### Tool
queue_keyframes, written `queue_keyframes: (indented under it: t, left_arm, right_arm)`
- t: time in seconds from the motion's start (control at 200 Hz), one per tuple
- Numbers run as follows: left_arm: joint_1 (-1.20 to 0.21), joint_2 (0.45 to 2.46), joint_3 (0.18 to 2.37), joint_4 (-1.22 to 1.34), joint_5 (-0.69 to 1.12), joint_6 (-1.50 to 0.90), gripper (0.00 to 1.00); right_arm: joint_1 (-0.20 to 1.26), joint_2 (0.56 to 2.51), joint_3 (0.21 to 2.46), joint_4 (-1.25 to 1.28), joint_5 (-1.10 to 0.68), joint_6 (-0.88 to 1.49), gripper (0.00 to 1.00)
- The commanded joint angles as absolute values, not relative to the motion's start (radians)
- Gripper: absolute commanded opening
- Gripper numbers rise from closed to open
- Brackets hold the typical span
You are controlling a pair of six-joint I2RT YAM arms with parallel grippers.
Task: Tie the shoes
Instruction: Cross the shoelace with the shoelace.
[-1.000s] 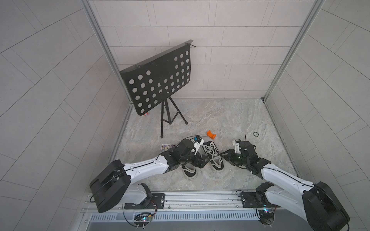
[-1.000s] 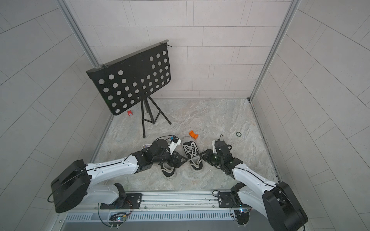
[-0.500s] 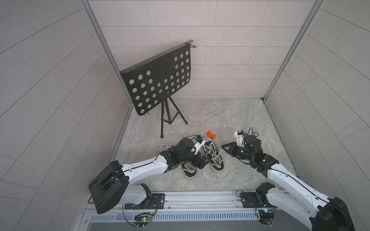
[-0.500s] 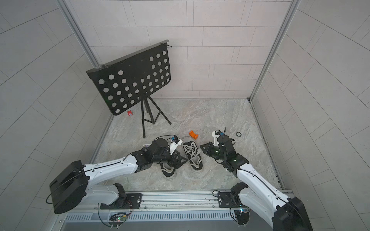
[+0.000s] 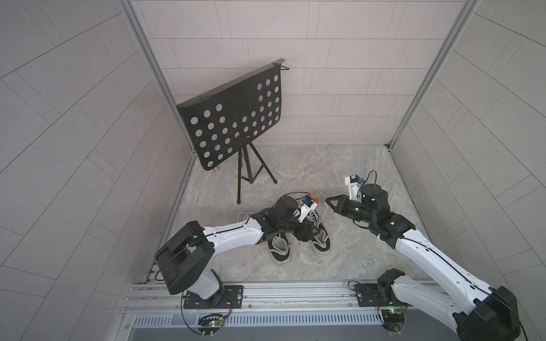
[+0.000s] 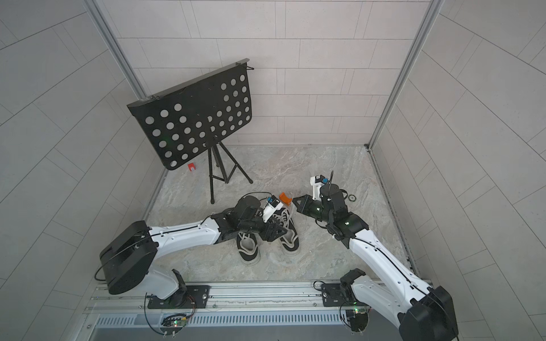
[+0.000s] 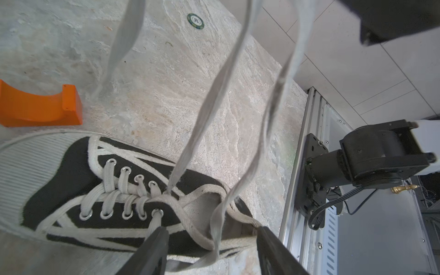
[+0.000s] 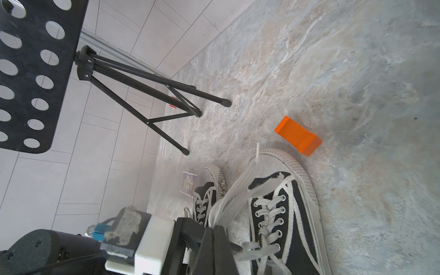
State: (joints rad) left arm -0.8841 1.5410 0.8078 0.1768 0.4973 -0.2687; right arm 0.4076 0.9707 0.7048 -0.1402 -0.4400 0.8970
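I hold both lace pieces in one bunch (image 8: 233, 199) in my right gripper, so my left gripper should take one and my right gripper retake the other beside the shoe.
The shoes, black canvas with off-white soles, lie side by side on the stone floor in both top views: one (image 5: 279, 251) nearer the left arm, the other (image 5: 320, 240) beside it. My left gripper (image 7: 212, 232) hovers open over the second shoe's (image 7: 71, 181) heel opening, and lace (image 7: 209, 100) runs from between its fingers (image 7: 152, 252) up to my raised right gripper. My right gripper (image 8: 215, 229) is shut on a bunch of whitish lace strands (image 8: 238, 190), held up above the shoe's (image 8: 283, 214) toe. In a top view its tip (image 5: 329, 200) is raised behind the shoes.
A black perforated music stand (image 5: 233, 118) on a tripod stands at the back left. An orange block (image 6: 285, 198) lies just past the shoes' toes, and a round chip (image 6: 351, 197) sits farther right. A small card (image 5: 243, 217) lies by the left arm. A metal rail (image 5: 266, 295) runs along the front.
My right gripper shut on the lace beside the shoe, then rose and drew back, lifting the strands. The left gripper stayed over the shoe and its jaws narrowed somewhat.
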Motion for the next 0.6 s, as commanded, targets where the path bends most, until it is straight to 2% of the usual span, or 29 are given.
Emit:
queue_keyframes:
  t: [0.0, 0.095, 0.245, 0.595]
  left_arm:
    - [-0.89, 1.578, 0.842, 0.229, 0.513, -0.245, 0.66]
    - [-0.894, 1.624, 0.855, 0.269, 0.537, -0.263, 0.62]
    - [-0.917, 1.681, 0.877, 0.311, 0.608, -0.302, 0.39]
    - [-0.915, 1.58, 0.847, 0.264, 0.675, -0.317, 0.01]
  right_arm:
    - [0.411, 0.975, 0.724, -0.153, -0.435, 0.872, 0.0]
    - [0.411, 0.973, 0.724, -0.155, -0.433, 0.87, 0.0]
    - [0.387, 0.97, 0.723, -0.175, -0.421, 0.849, 0.0]
    - [0.201, 1.043, 0.605, -0.207, -0.443, 0.754, 0.0]
